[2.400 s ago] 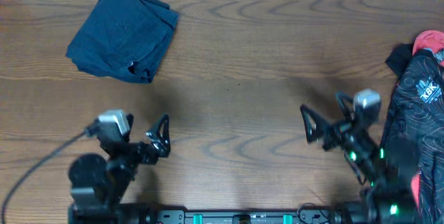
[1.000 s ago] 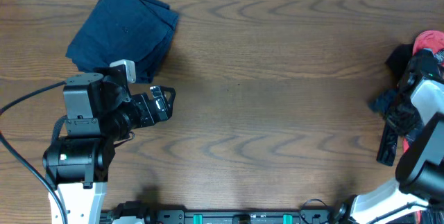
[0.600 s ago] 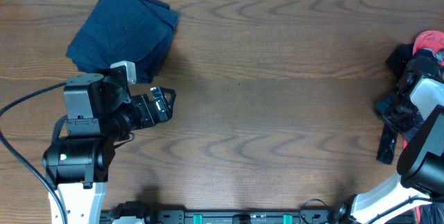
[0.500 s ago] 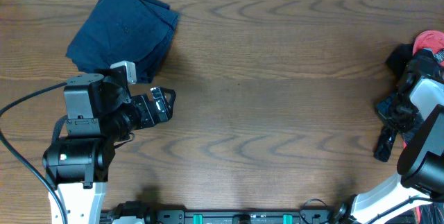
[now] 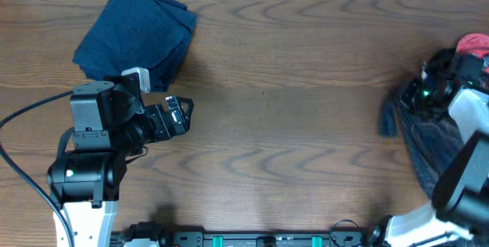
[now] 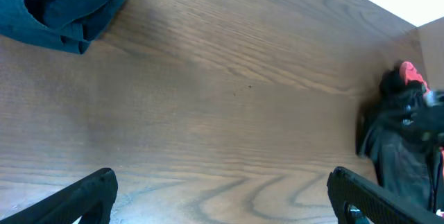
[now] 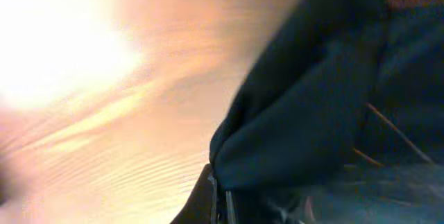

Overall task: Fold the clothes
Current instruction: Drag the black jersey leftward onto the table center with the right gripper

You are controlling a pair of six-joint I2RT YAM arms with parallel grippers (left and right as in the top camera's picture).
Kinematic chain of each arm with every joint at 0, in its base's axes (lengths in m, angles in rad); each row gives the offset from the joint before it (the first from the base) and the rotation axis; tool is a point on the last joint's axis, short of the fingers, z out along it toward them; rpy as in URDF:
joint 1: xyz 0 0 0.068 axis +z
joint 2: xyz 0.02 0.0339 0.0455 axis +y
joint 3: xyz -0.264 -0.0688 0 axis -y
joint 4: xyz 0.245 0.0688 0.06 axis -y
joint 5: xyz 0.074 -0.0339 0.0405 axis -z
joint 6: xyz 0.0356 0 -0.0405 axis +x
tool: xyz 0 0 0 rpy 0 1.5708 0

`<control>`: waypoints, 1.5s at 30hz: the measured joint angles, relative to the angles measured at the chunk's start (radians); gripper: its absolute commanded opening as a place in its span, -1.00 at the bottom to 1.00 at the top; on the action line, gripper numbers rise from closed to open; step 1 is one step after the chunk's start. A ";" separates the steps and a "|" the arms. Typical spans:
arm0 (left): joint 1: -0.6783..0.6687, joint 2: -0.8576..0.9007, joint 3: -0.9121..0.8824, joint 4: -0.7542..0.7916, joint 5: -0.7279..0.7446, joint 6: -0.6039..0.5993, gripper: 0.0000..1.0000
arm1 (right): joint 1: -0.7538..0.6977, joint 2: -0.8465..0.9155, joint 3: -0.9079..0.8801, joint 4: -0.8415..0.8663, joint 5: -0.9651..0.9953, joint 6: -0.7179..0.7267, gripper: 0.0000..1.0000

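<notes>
A fold of the black jersey [image 5: 390,115] is in my right gripper and the middle wood [image 5: 279,117] is clear, so I should continue to pull until the jersey covers that wood.
The clothes, a black jersey [image 5: 429,136] with thin pale lines, lie bunched at the table's right edge, blurred by motion. My right gripper [image 5: 412,100] is shut on a fold of them. In the right wrist view dark fabric [image 7: 326,99] fills the right half, pinched at the right gripper [image 7: 218,197]. The left gripper [image 5: 180,114] hovers open over bare wood at the left, far from the jersey. From the left wrist view its open gripper [image 6: 220,182] has nothing between the fingers, and the jersey [image 6: 399,154] shows far right.
A folded navy-blue garment [image 5: 137,37] lies at the back left, also seen as a navy-blue heap [image 6: 69,2] in the left wrist view. A coral-red garment [image 5: 472,46] sits at the far right edge behind the jersey. Brown wood table [image 5: 290,132] spans the middle.
The right gripper went from open to shut on the jersey and has only begun to pull the fabric leftward. The left arm has stayed still over the last second.
</notes>
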 measured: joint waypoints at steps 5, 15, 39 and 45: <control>0.000 0.000 0.000 0.006 0.000 0.000 0.96 | 0.177 -0.164 0.002 0.016 -0.097 -0.001 -0.97; 0.000 0.000 0.000 0.003 0.000 0.000 0.96 | 0.687 -0.098 0.002 0.137 -0.011 0.097 -0.97; 0.000 0.000 0.000 0.001 0.000 0.000 0.96 | 0.404 -0.085 0.003 0.106 0.219 0.248 -0.95; 0.000 0.000 0.000 0.002 0.000 0.000 0.96 | 0.372 0.058 0.003 0.128 0.276 0.334 -0.98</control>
